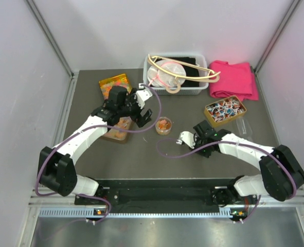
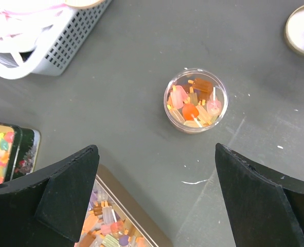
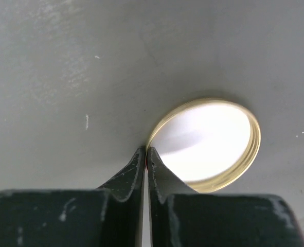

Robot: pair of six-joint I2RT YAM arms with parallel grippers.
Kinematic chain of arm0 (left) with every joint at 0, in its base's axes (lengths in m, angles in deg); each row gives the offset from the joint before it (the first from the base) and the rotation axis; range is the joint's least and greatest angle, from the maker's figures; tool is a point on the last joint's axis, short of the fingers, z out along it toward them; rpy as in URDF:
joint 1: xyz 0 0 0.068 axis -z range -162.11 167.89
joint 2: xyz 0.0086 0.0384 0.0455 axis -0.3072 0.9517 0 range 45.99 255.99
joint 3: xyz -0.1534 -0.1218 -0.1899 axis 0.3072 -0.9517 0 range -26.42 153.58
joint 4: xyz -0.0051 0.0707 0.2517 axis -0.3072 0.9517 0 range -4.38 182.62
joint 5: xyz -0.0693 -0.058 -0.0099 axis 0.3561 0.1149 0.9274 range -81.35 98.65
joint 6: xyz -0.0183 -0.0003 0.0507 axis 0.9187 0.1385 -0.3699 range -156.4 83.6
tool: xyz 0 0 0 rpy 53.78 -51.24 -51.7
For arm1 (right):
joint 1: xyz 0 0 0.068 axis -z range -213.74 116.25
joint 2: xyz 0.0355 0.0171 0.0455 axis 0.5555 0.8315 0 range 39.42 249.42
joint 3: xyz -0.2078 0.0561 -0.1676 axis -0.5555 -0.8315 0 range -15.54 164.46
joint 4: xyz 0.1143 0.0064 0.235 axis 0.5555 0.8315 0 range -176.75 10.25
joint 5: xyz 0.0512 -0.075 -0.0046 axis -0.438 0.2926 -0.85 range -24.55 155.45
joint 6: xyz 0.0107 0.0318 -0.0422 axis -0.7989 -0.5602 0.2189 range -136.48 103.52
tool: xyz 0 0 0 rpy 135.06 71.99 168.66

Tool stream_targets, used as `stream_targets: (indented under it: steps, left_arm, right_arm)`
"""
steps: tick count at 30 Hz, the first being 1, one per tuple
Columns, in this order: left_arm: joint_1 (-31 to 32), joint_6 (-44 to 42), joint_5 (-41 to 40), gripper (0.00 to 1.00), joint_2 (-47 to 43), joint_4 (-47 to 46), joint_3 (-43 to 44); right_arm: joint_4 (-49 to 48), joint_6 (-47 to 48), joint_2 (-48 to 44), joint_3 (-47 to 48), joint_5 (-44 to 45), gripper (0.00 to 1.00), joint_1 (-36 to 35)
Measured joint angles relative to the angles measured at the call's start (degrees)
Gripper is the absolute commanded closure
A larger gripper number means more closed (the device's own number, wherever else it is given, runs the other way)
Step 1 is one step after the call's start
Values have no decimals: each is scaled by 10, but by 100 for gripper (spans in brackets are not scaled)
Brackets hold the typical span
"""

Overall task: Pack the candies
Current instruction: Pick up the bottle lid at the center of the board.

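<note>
The lid's white inner side (image 3: 207,136) is facing up in my right gripper. Next, I hand the lid (image 3: 254,140) over to my left gripper to flip it for the jar.
The candies are small translucent orange, yellow and pink gummy pieces. Some fill a small clear round jar (image 1: 163,125) (image 2: 195,101) at the table's middle. More lie in an open gold tin (image 1: 118,131) (image 2: 110,226) under my left gripper. My left gripper (image 1: 144,108) (image 2: 156,149) is wide open and empty, hovering above the tin's corner, left of the jar. My right gripper (image 1: 189,138) (image 3: 146,150) is shut on the rim of the jar's gold-edged lid (image 1: 184,137) (image 3: 208,141), right of the jar, just above the table. The lid also shows in the left wrist view (image 2: 302,28).
A second tin of bright sweets (image 1: 113,84) (image 2: 2,149) lies at the back left. A grey basket (image 1: 199,88) (image 2: 64,36) with hangers stands at the back. A pink cloth (image 1: 234,80) and a tin of twist-wrapped sweets (image 1: 225,110) are at the right.
</note>
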Motion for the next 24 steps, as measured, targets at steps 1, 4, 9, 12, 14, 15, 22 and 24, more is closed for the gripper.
stream_targets:
  steps: [1, 4, 9, 12, 14, 15, 22, 24]
  left_arm:
    - [0, 0, 0, 1, 0, -2, 0]
    - [0, 0, -3, 1, -2, -6, 0]
    - [0, -1, -18, 1, -2, -7, 0]
    - [-2, -2, -21, 1, -2, -8, 0]
    - [-5, -2, -19, 1, -2, -8, 0]
    - [-5, -2, -14, 1, -2, -8, 0]
    - [-8, -36, 86, 1, -2, 0, 0]
    - [-8, -59, 129, 1, -2, 10, 0]
  right_arm:
    - [-1, -1, 0, 0, 2, 100, 0]
    - [2, -3, -2, 0, 2, 100, 0]
    - [75, -5, -51, 28, -46, 100, 0]
    - [116, -10, -83, 83, -109, 100, 0]
    - [134, -15, -92, 124, -160, 100, 0]
    - [139, -16, -93, 139, -183, 100, 0]
    - [256, -5, -52, 250, -362, 100, 39]
    - [299, 10, -27, 299, -414, 100, 56]
